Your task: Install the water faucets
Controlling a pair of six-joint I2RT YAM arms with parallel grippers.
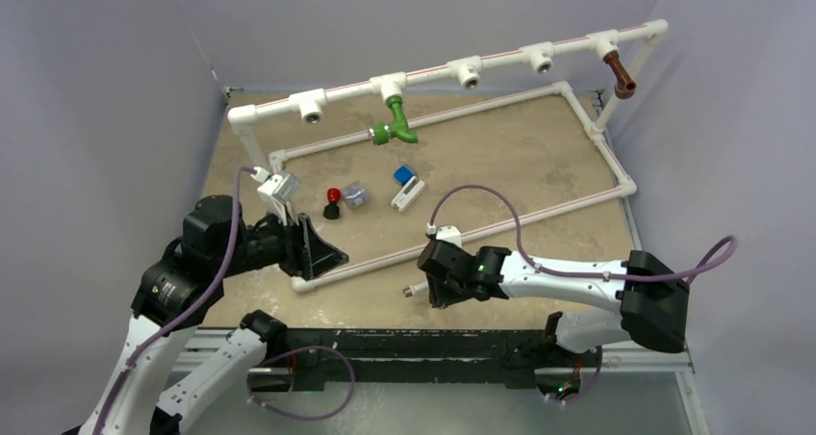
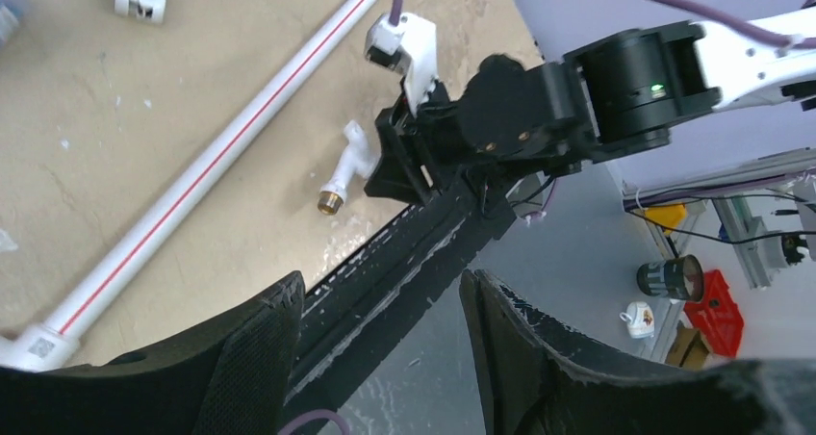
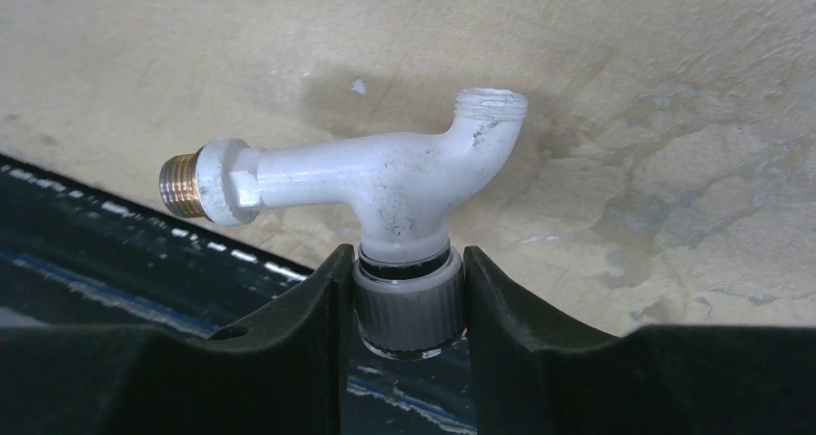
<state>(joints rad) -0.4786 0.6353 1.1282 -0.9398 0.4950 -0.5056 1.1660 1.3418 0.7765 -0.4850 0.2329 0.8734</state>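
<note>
The white faucet's brass threaded end (image 1: 408, 292) points out free toward the robot's open left gripper, and that gripper should go on moving in until its fingers close on the white collar (image 3: 227, 181).
My right gripper (image 1: 428, 286) is shut on the silvery knob (image 3: 409, 305) of the white faucet (image 3: 385, 180), low over the table near its front edge. The brass threaded end (image 3: 181, 185) points left and the spout up. The faucet also shows in the top view (image 1: 415, 289) and in the left wrist view (image 2: 344, 170). The green faucet (image 1: 396, 125) hangs from a tee of the white pipe frame (image 1: 423, 69). The brown faucet (image 1: 621, 74) hangs from the far right tee. My left gripper (image 1: 322, 252) is open and empty beside the frame's front pipe (image 2: 192, 180).
Three tees (image 1: 312, 106), (image 1: 469, 72), (image 1: 539, 58) on the upper pipe hold nothing. A red-and-black small part (image 1: 332, 202), a clear grey part (image 1: 355, 194) and a blue-and-white block (image 1: 407, 187) lie inside the frame. The table's black front edge (image 2: 404, 252) runs just below both grippers.
</note>
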